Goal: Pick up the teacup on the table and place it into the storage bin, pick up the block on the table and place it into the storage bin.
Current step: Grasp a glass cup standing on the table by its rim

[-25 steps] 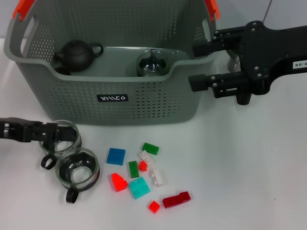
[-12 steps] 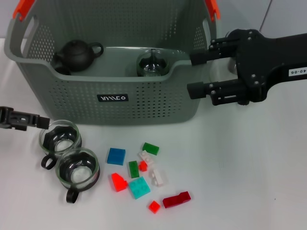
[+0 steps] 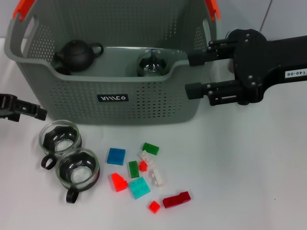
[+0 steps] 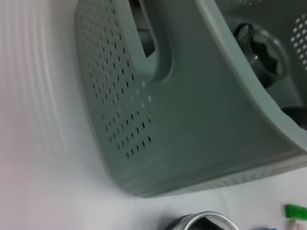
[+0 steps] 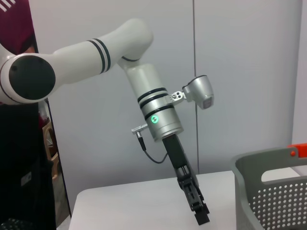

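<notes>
The rim facing my left gripper, on the teacup nearest the bin, is clear of the other teacup, so I should keep moving down until my fingers are on both sides of that rim.
Two glass teacups with black handles stand side by side on the white table, in front of the bin's left end. One teacup rim also shows in the left wrist view. Several small blocks lie to their right, among them a blue block, a cyan block and a dark red block. The grey storage bin stands behind them. My left gripper hovers at the far left, above and apart from the teacups. My right gripper is open and empty at the bin's right end.
Inside the bin are a black teapot and a clear glass vessel. Orange clips sit on the bin's handles. The right wrist view shows my left arm and the bin's corner.
My left gripper has drawn back to the left, away from the rear teacup it was at. The right gripper has shifted slightly left toward the bin. Both teacups stay put.
</notes>
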